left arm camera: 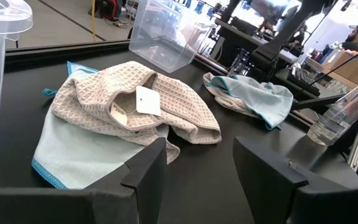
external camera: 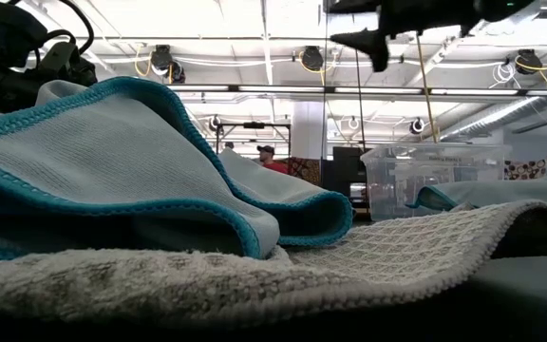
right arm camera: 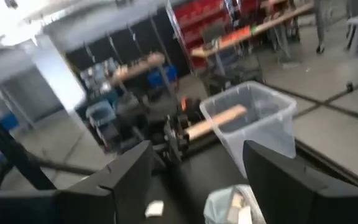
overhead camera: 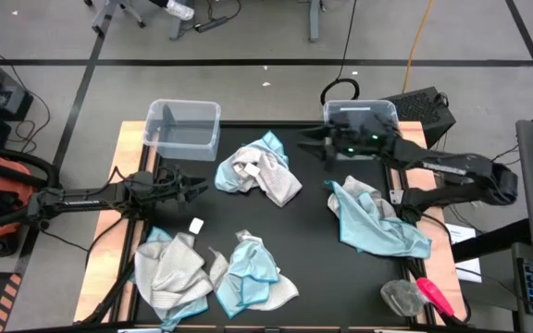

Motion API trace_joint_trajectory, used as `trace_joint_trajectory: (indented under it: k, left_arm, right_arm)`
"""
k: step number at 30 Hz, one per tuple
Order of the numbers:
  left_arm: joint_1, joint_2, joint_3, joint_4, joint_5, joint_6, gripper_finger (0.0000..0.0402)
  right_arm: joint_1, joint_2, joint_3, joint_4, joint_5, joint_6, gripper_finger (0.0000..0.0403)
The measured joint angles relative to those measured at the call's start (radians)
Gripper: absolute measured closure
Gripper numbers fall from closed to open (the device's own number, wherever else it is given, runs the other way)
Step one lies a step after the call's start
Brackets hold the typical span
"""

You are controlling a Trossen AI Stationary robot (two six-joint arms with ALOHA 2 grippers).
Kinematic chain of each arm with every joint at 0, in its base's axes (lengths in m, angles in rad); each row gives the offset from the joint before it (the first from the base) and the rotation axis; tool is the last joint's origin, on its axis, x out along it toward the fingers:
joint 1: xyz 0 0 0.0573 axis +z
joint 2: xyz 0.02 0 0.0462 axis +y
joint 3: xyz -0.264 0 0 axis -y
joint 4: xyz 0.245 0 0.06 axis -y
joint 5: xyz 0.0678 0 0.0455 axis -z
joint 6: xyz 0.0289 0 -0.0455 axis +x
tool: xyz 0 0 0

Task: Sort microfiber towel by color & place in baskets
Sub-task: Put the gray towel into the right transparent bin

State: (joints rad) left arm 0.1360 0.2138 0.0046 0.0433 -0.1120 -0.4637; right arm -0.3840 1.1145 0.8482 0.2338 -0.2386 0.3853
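Observation:
My right gripper should keep moving toward that end (overhead camera: 278, 178) until its open fingers are on either side of it, since the grey waffle towel's end (overhead camera: 283, 186) sticks out past the light blue one.
Two clear baskets stand at the table's far edge, one far left (overhead camera: 183, 128) and one far right (overhead camera: 370, 113). A grey waffle towel lies on a light blue one in the middle pile (overhead camera: 257, 171) (left arm camera: 135, 102). Another blue-and-grey pile (overhead camera: 378, 220) lies at the right. A grey towel (overhead camera: 167, 270) and a blue one (overhead camera: 248, 273) lie near the front edge. My left gripper (overhead camera: 197, 188) (left arm camera: 197, 168) stands open at the left, low and pointing at the middle pile. My right gripper (overhead camera: 308, 139) (right arm camera: 197, 174) is open and raised in front of the right basket, pointing toward the table's left.
A small white tag (overhead camera: 195, 225) lies loose on the black mat. A clear bottle with a red top sits at the near right corner. A person (external camera: 269, 157) shows far behind the table.

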Motion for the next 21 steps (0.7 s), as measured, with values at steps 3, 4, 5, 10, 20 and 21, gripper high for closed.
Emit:
trace_joint_trajectory:
  k: [3,4,5,10,20,21]
  left_arm:
    - [0.000,0.000,0.000,0.000,0.000,0.000,0.0210]
    - [0.000,0.000,0.000,0.000,0.000,0.000,0.0210]
    - [0.000,0.000,0.000,0.000,0.000,0.000,0.0210]
    - [0.000,0.000,0.000,0.000,0.000,0.000,0.0210]
    - [0.000,0.000,0.000,0.000,0.000,0.000,0.0210]
    - [0.000,0.000,0.000,0.000,0.000,0.000,0.0210]
  right_arm:
    - [0.000,0.086,0.047,0.001,-0.024,-0.030,0.0161]
    - [0.000,0.115,0.061,-0.002,-0.028,-0.037,0.0161]
    - [0.001,0.144,0.075,0.000,-0.030,-0.041,0.0161]
    - [0.020,0.294,0.130,-0.005,-0.047,-0.084,0.0161]
    - [0.045,0.540,0.241,-0.079,-0.004,-0.255,0.0161]
    - [0.047,0.561,0.252,-0.091,0.011,-0.277,0.0161]
